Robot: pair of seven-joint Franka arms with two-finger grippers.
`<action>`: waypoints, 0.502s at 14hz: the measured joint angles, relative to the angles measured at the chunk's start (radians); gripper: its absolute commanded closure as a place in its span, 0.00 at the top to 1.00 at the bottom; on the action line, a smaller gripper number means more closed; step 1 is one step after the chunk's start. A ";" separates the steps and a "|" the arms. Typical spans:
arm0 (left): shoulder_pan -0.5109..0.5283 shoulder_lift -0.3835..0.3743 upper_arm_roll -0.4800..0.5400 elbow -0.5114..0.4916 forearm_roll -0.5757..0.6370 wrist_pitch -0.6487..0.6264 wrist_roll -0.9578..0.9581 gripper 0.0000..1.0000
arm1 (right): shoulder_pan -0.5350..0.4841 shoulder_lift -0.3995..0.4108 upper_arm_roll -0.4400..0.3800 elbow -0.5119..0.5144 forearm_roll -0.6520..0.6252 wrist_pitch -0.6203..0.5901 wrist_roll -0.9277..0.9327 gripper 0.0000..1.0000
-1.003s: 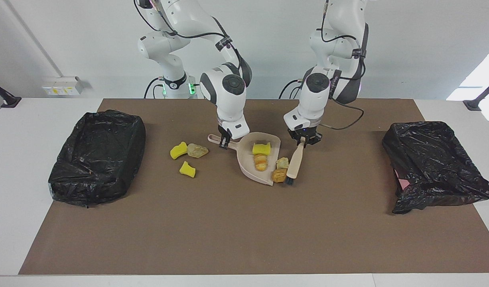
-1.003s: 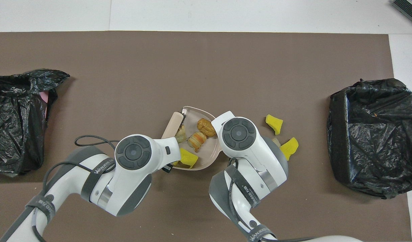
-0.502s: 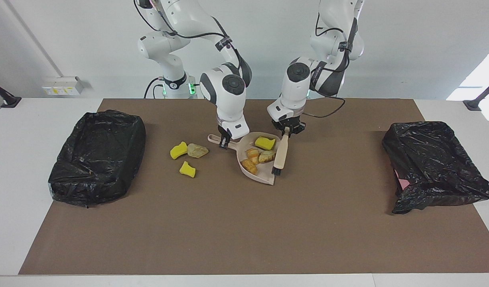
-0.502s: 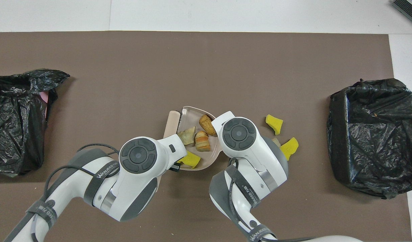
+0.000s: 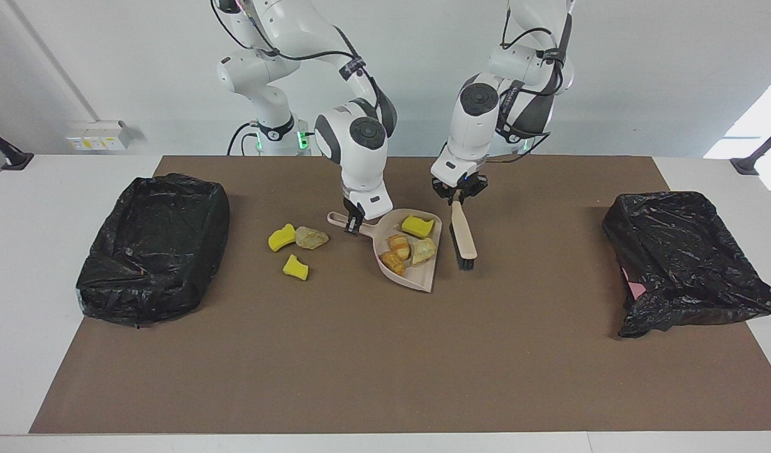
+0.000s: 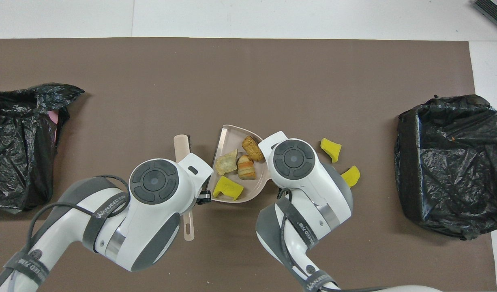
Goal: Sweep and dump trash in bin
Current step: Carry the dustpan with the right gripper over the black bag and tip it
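Lumps and foam are well inside the beige dustpan (image 6: 238,172), so my left gripper keeps moving the beige brush aside and lets go of it on the clear brown mat (image 6: 230,238).
My right gripper (image 5: 354,224) is shut on the handle of the beige dustpan (image 5: 419,277), which lies on the brown mat. In the pan are a yellow foam chunk (image 5: 418,225), two orange-brown bread lumps (image 5: 397,251) and a pale lump (image 5: 424,250); they also show in the overhead view (image 6: 237,170). My left gripper (image 5: 459,196) is shut on the beige brush (image 5: 464,238), bristles down beside the pan toward the left arm's end. Two yellow chunks (image 5: 281,237) (image 5: 295,267) and a beige lump (image 5: 311,237) lie on the mat toward the right arm's end.
A bin lined with a black bag (image 5: 153,245) stands at the right arm's end of the table. A second black-bagged bin (image 5: 681,258) stands at the left arm's end. The brown mat (image 5: 385,365) covers the table's middle.
The left gripper pushed two lumps into the dustpan with the brush, then drew the brush out and away toward the left arm's end. The right gripper held the pan still.
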 measured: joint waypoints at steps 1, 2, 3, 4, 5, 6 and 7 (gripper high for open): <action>0.008 -0.002 0.002 -0.002 0.000 -0.022 -0.021 0.00 | -0.022 -0.021 -0.001 0.001 -0.001 -0.009 -0.002 0.00; 0.019 -0.004 0.003 -0.005 0.000 -0.038 -0.028 0.00 | -0.049 -0.050 -0.002 0.002 -0.001 -0.031 -0.013 0.00; 0.028 -0.008 0.005 -0.013 0.000 -0.043 -0.030 0.00 | -0.081 -0.086 -0.002 0.004 -0.001 -0.063 -0.033 0.00; 0.035 -0.013 0.005 -0.028 0.000 -0.043 -0.030 0.00 | -0.119 -0.127 -0.003 0.008 -0.001 -0.105 -0.061 0.00; 0.036 -0.021 0.004 -0.044 -0.003 -0.043 -0.030 0.00 | -0.163 -0.170 -0.004 0.013 -0.001 -0.151 -0.098 0.00; 0.035 -0.030 0.001 -0.058 -0.014 -0.043 -0.030 0.00 | -0.207 -0.209 -0.006 0.020 -0.001 -0.192 -0.138 0.00; 0.030 -0.039 -0.006 -0.069 -0.036 -0.041 -0.030 0.00 | -0.256 -0.245 -0.009 0.029 -0.001 -0.231 -0.184 0.00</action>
